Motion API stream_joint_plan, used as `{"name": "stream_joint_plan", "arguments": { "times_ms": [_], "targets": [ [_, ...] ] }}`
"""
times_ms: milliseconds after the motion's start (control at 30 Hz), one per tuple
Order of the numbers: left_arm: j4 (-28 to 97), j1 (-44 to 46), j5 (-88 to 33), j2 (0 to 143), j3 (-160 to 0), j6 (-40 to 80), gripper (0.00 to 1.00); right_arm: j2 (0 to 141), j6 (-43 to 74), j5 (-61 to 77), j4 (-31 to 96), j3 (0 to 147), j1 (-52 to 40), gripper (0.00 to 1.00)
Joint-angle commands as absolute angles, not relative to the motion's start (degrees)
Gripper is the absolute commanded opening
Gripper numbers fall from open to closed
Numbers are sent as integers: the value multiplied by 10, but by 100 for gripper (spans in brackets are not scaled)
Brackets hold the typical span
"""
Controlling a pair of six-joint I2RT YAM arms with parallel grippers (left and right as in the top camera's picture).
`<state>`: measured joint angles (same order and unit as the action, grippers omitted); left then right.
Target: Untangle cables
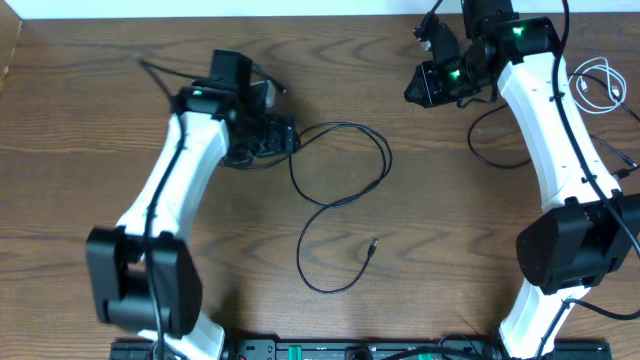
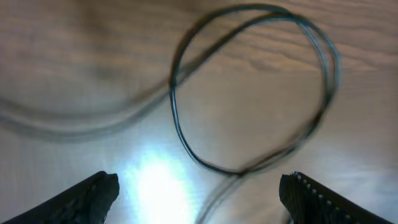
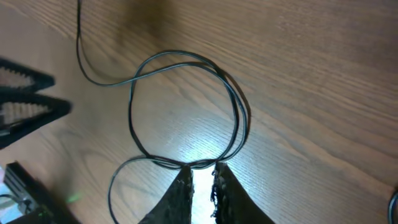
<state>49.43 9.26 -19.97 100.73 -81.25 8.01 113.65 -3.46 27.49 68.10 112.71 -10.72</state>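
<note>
The black cable's loop (image 1: pixel 388 158) crosses next to my left gripper, away from my right gripper. Next, my left gripper lifts the crossing piece of the cable (image 1: pixel 301 146) so that my right gripper can take it.
A long thin black cable (image 1: pixel 385 160) lies in loose curves on the wood table, with its small plug (image 1: pixel 372 245) near the middle. My left gripper (image 1: pixel 268 135) hangs over that cable's left end. In the left wrist view it (image 2: pixel 199 199) is wide open above a double-stranded black loop (image 2: pixel 177 118). My right gripper (image 1: pixel 425 85) is at the back right. In the right wrist view its fingers (image 3: pixel 202 169) are almost together, high above the crossing strands of a black loop (image 3: pixel 132 118). A short white cord (image 1: pixel 597 85) lies at the far right.
Another thin black cable (image 1: pixel 490 160) curves under the right arm. A thin black strand (image 1: pixel 150 68) runs off to the back left of the left gripper. A dark toothed part (image 3: pixel 25 99) shows at the left edge of the right wrist view. A black bar (image 1: pixel 330 350) lines the front edge.
</note>
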Motion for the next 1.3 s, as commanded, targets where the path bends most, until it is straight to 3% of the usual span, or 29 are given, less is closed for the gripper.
{"name": "stream_joint_plan", "arguments": {
  "times_ms": [0,267,933,1267],
  "targets": [
    [450,108,-170,1058,-812,-62,88,1135,-33,261,680,1131,-109,14],
    [356,112,-104,1127,-812,-107,86,1135,-32,254,686,1111,-116,13],
    [344,140,-104,1195,-810,-116,53,1135,-33,254,672,1068,-118,14],
    [343,140,-104,1202,-809,-116,13,1135,-33,254,672,1068,-121,15]
  ]
}}
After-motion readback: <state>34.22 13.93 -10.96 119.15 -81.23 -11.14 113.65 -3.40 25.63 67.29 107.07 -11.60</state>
